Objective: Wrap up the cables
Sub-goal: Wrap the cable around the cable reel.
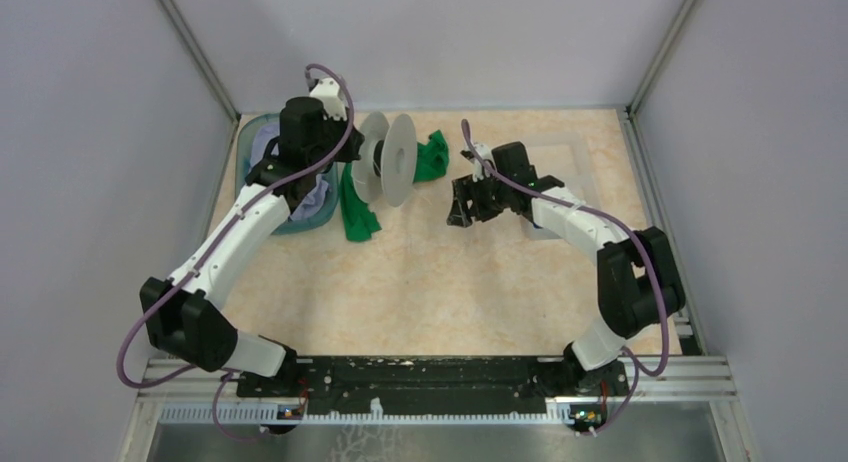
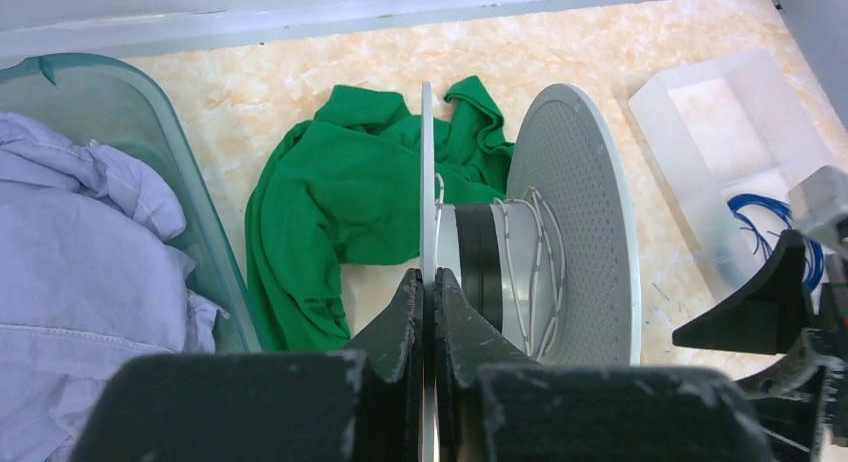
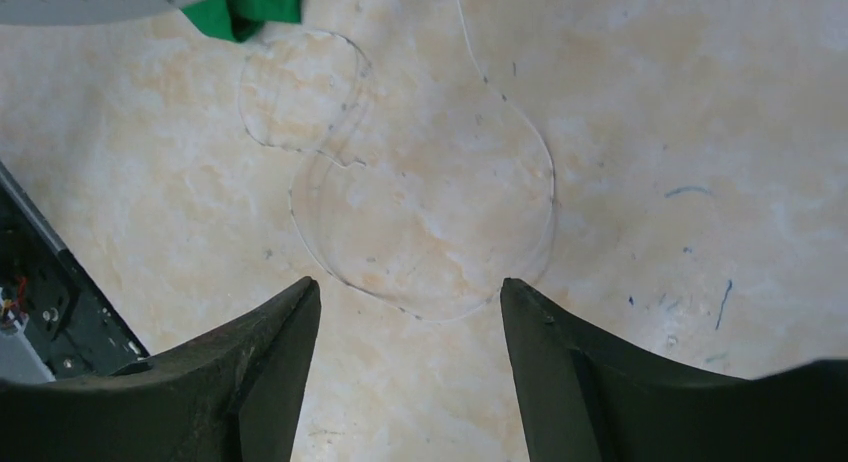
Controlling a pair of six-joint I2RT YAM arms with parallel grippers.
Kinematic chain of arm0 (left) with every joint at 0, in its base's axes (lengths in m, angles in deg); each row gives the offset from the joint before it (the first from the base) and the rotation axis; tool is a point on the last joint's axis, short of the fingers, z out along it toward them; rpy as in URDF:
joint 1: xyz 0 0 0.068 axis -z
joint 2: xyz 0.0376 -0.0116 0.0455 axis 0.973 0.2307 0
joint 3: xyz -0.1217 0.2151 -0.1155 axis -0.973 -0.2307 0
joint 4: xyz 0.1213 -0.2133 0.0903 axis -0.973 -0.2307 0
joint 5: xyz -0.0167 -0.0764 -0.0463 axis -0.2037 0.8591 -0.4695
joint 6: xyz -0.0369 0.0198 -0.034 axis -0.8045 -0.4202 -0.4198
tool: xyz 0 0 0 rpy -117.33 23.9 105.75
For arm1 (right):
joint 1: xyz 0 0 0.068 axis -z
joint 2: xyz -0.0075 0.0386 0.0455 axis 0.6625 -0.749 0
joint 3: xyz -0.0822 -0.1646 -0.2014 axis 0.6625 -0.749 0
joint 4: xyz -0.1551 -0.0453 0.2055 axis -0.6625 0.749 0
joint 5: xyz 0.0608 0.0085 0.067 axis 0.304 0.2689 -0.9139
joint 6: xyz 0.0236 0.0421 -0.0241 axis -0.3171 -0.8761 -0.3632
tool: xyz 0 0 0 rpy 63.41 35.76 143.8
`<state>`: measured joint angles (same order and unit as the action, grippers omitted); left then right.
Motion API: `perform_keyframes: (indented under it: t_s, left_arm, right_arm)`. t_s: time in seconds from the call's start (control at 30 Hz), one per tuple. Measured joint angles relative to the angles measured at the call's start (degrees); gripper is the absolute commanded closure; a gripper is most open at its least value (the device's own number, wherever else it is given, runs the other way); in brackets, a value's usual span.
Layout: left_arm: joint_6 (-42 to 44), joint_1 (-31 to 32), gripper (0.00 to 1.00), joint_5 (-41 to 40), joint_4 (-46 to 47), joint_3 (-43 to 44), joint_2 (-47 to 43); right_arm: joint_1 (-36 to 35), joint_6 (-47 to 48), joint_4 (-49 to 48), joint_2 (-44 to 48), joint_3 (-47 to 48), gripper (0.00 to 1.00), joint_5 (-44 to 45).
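The whitish cable (image 3: 551,172) will stay in a springy arch when the robot lifts it, because the loose loops (image 3: 246,108) bend smoothly above a faint shadow.
A hair-thin whitish cable (image 3: 552,192) lies in loose loops on the table, just ahead of my right gripper (image 3: 410,287). That gripper is open, with nothing between its fingers. A few turns of whitish cable (image 2: 530,262) sit on the core of the pale-grey spool (image 2: 570,222). My left gripper (image 2: 428,277) is shut on the thin near flange of that spool and holds it on edge. In the top view the left gripper (image 1: 352,150) is at the spool (image 1: 392,160) and the right gripper (image 1: 458,207) is to its right. A dark blue cable (image 2: 770,217) lies coiled in a clear tray (image 2: 690,132).
A green cloth (image 1: 356,214) lies crumpled under and behind the spool. A teal basket (image 1: 300,220) with a lavender cloth (image 2: 80,252) stands at the back left. The clear tray (image 1: 565,152) sits at the back right. Grey walls close in three sides.
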<state>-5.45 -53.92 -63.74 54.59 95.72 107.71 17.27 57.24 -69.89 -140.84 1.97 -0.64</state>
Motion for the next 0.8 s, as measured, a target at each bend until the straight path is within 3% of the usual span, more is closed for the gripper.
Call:
perform_keyframes:
  t_s: [0.17, 0.53, 0.67, 0.8]
  left_arm:
    - [-0.9, 0.0, 1.00, 0.0, -0.5, 0.4, 0.2]
    - [-0.9, 0.0, 1.00, 0.0, -1.3, 0.4, 0.3]
    - [-0.9, 0.0, 1.00, 0.0, -1.3, 0.4, 0.3]
    - [-0.8, 0.0, 1.00, 0.4, -1.0, 0.4, 0.3]
  right_arm:
    - [-0.4, -1.2, 0.9, -0.2, -2.4, 0.33, 4.4]
    - [-1.6, -2.0, -0.5, -8.6, -2.9, 0.46, 12.7]
    - [-2.8, -2.1, -0.7, -9.9, -3.2, 0.54, 14.4]
    - [-4.6, -1.9, -2.1, -10.0, -3.6, 0.69, 16.1]
